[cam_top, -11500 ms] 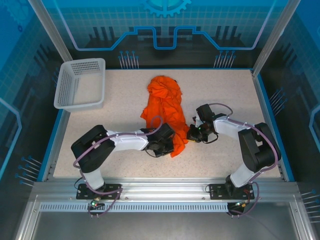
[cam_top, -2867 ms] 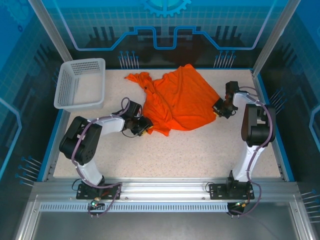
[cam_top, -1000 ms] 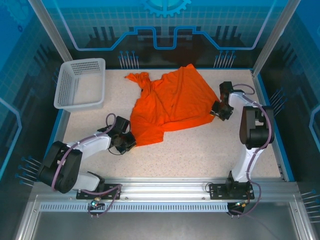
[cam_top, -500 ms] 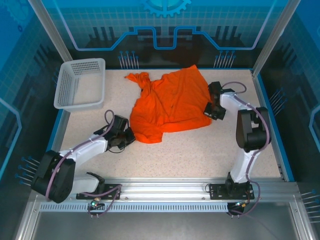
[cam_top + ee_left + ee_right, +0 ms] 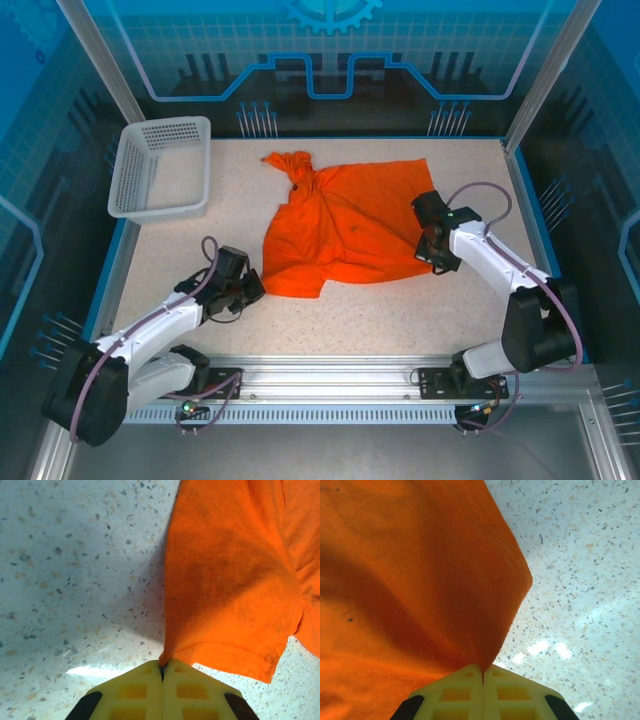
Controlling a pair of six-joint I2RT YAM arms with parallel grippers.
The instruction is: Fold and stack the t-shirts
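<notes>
I should open my left gripper, move it lower and grab more cloth next to the sleeve's hem, because it holds only the tip of the t-shirt's sleeve corner.
One bright orange t-shirt lies partly spread on the speckled table, its far left part bunched into a knot-like twist. My left gripper is shut on the shirt's near left corner; in the left wrist view the cloth runs up from the pinched yellow fingers. My right gripper is shut on the near right corner; the right wrist view has the fabric drawn taut into the closed fingers.
A white perforated basket stands at the far left corner of the table. Blue rails edge the table on the left and right. Bare speckled surface lies in front of the shirt, between the two arms.
Both arms have moved apart, pulling the shirt with them. The right gripper has shut on the right corner, and the cloth now lies wider and flatter.
</notes>
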